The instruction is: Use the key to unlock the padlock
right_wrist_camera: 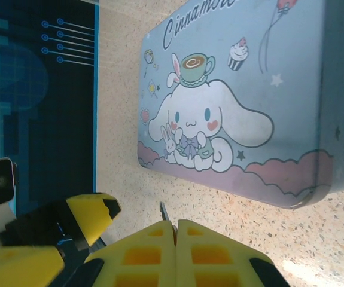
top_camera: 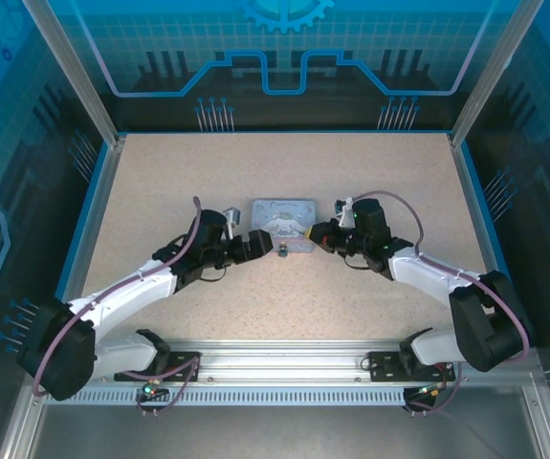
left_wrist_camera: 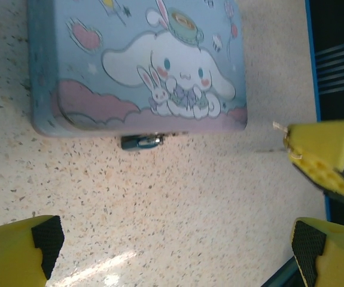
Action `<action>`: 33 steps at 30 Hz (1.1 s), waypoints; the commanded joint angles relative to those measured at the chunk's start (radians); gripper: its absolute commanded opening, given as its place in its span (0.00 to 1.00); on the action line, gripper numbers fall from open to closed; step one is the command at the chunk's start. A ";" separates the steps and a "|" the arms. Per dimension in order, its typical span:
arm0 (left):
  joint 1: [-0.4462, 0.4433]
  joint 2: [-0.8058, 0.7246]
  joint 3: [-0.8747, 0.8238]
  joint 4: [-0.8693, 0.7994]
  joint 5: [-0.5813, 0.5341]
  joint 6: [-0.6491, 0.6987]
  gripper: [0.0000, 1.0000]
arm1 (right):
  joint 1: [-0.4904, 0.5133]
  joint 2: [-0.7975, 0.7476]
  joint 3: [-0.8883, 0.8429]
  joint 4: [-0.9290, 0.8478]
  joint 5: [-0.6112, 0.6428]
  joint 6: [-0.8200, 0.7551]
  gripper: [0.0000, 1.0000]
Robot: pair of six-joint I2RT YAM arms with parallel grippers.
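Note:
The padlock [top_camera: 282, 250] hangs free at the tin's front edge, so my right gripper should back up over the tin [top_camera: 299, 205] while my left gripper steadies the padlock.
The padlock [left_wrist_camera: 142, 142] is a tiny dark body hanging at the middle of the front edge of the pale-blue cartoon-dog tin [left_wrist_camera: 142, 66]; from above the padlock [top_camera: 281, 251] is a speck below the tin [top_camera: 282, 222]. My left gripper [left_wrist_camera: 172, 245] is open, its fingers wide apart just short of the padlock, with bare table between them. My right gripper [right_wrist_camera: 174, 226] is shut on the key [right_wrist_camera: 163, 211], whose thin grey blade sticks out of the fingertips. In the left wrist view the right gripper [left_wrist_camera: 318, 149] holds the key [left_wrist_camera: 279, 127] to the right of the tin's corner.
The tin lies flat in the middle of the speckled table [top_camera: 284, 316]. Both grippers [top_camera: 255, 247] [top_camera: 320, 234] crowd its front edge, close to each other. A blue rim [top_camera: 466, 191] and dark walls printed with blue circuit patterns enclose the table.

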 commanded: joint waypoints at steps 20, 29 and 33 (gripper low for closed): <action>-0.133 0.473 0.107 0.357 -0.210 0.174 0.99 | -0.036 0.210 0.070 0.096 0.045 -0.005 0.00; -0.132 0.534 0.128 0.464 -0.239 0.222 0.99 | -0.073 0.194 0.060 0.149 -0.020 0.002 0.00; -0.133 0.518 0.093 0.493 -0.247 0.227 0.99 | -0.082 0.093 0.043 0.083 -0.003 -0.020 0.00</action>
